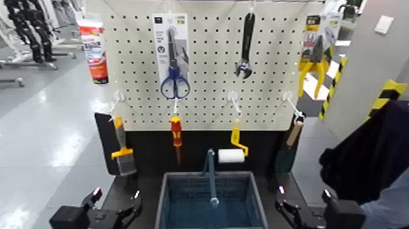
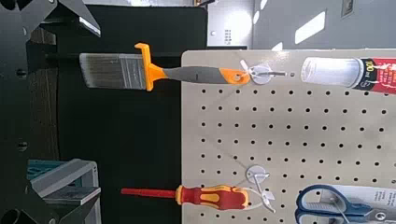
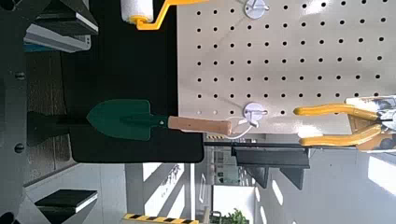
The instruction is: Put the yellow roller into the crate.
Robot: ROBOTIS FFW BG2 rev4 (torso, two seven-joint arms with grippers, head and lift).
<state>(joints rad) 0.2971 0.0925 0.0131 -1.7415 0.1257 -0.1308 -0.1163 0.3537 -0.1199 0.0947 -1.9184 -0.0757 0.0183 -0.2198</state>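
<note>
The hook juts toward me with the yellow roller hanging near its tip, so the roller will slip off its front end when I pull.
The yellow roller hangs on a pegboard hook, with its yellow handle up and its white sleeve just above the crate's far rim. It also shows in the right wrist view. The blue-grey crate stands below the board at the centre, its thin blue handle bar upright. My left gripper is low at the left of the crate, open and empty. My right gripper is low at the right of the crate, open and empty. Both are well below the roller.
On the pegboard hang a yellow-handled brush, a red-yellow screwdriver, scissors, a wrench, pliers, a tube and a green trowel. A dark cloth shape fills the right edge.
</note>
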